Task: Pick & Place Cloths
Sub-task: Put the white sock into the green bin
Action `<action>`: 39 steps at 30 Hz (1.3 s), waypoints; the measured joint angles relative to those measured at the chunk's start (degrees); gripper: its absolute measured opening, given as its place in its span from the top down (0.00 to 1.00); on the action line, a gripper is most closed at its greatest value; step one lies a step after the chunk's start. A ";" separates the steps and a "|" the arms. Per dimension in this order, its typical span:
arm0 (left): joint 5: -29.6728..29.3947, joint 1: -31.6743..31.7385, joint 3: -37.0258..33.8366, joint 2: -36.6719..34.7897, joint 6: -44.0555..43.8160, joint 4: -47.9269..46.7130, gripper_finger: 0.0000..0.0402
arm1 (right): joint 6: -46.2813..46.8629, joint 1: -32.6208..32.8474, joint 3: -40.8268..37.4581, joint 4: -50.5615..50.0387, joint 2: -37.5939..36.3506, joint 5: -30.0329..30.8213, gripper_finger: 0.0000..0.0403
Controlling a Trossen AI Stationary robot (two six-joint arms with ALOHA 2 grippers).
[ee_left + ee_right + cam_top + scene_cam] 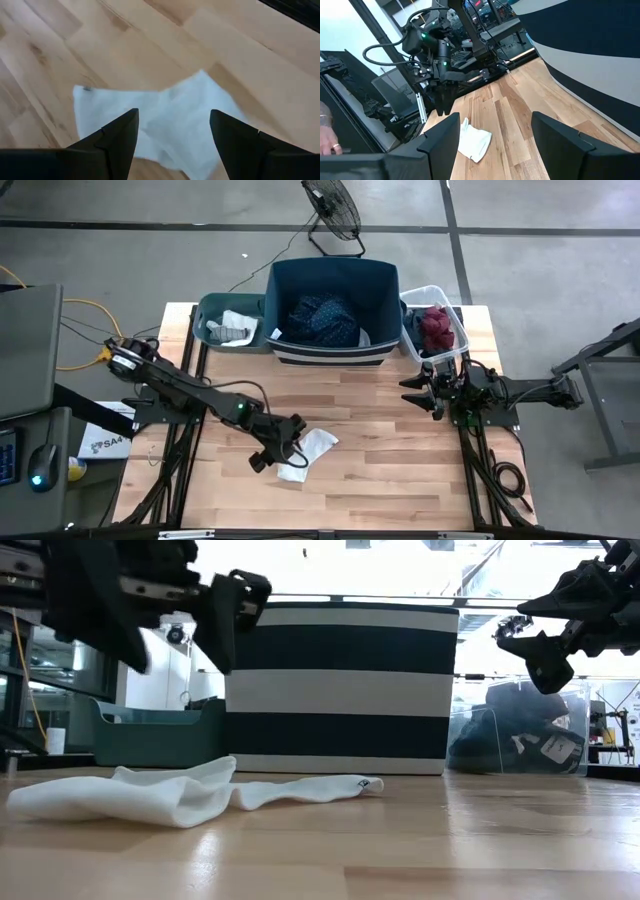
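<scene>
My left gripper should keep going down until its open fingers straddle the sock's middle [309,452], then close, because the white sock's raised fold [216,772] stands clear beneath them.
A white sock [315,450] lies flat and crumpled on the wooden table, near its middle; the low view shows it stretched out [180,795]. My left gripper [283,442] hovers open just above it, fingers pointing down on either side of the sock [165,120], clear of it [190,625]. My right gripper [425,390] waits open in the air by the clear bin and looks across at the sock [475,142]. A navy dotted cloth [323,320] lies in the striped navy bin, a pale cloth [235,328] in the teal bin, and a maroon cloth [435,328] in the clear bin.
Three bins stand in a row along the table's far edge: teal [208,315] at left, a tall navy-and-white striped one [330,355] in the middle, clear plastic [455,320] at right. A fan [332,210] stands on the floor beyond. Bare wood stretches along the table's near side.
</scene>
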 joint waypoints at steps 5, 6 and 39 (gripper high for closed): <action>-1.33 0.08 -0.11 3.12 -0.03 1.61 0.40 | 0.01 -0.01 -0.01 0.01 -0.02 0.01 0.41; -1.43 0.06 -0.11 4.14 -0.05 1.72 0.40 | 0.00 -0.02 0.00 0.02 -0.02 0.00 0.41; -6.97 0.08 0.26 20.37 -30.59 7.52 0.95 | 0.00 0.00 -0.01 0.02 0.26 0.00 0.41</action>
